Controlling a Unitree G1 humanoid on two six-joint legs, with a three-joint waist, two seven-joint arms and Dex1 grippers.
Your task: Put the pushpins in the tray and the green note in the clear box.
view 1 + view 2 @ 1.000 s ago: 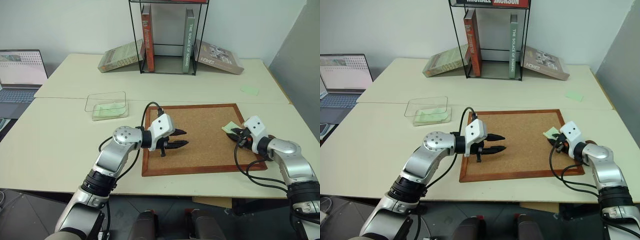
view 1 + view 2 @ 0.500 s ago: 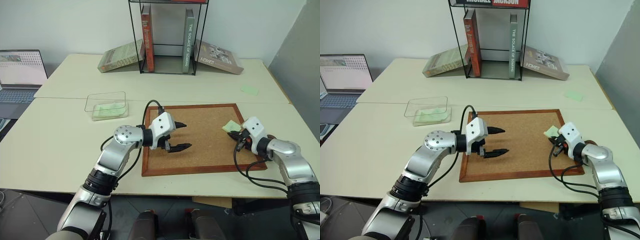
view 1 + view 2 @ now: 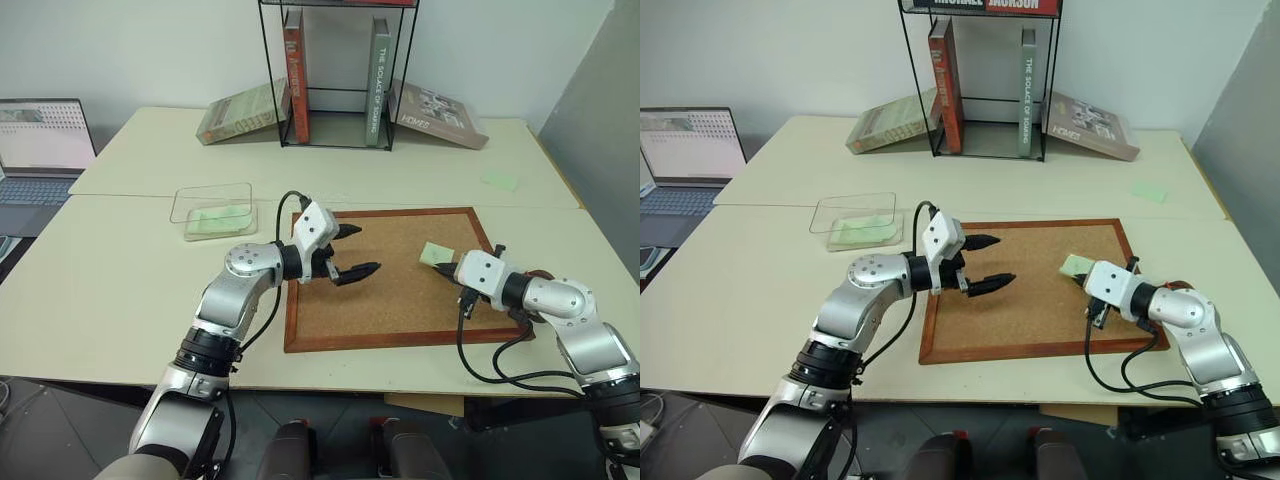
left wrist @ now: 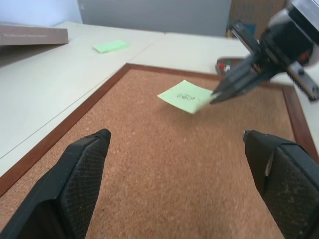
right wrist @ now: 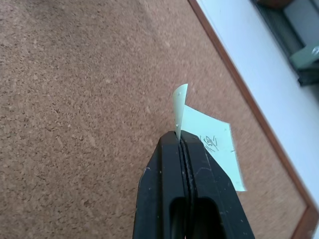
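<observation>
The robot's right gripper is holding the green note across the corkboard from the clear box (image 3: 218,220), so the robot's left gripper should grab the green note's loose end (image 3: 429,253) to carry the note.
The green note (image 3: 435,253) is a small pale green slip with scribbles on it. My right gripper (image 5: 180,137) is shut on one edge of it and holds it just above the right part of the corkboard (image 3: 400,295). My left gripper (image 3: 358,250) stands wide open over the board's left part, pointing toward the note (image 4: 185,95) with nothing between its fingers. The clear box (image 3: 212,212) sits on the table left of the board, with flat green slips inside. The dark red-brown tray (image 4: 223,60) peeks out behind the right gripper, past the board's edge. I cannot make out the pushpins.
A black wire book rack (image 3: 335,75) with upright books stands at the back, and books lean on both of its sides. A laptop (image 3: 40,140) is at the far left. Another green slip (image 3: 499,180) lies on the table at the back right.
My right gripper has rolled and carried the green note left from the board's right edge over the cork. The left gripper has opened wide and shifted slightly toward the back.
</observation>
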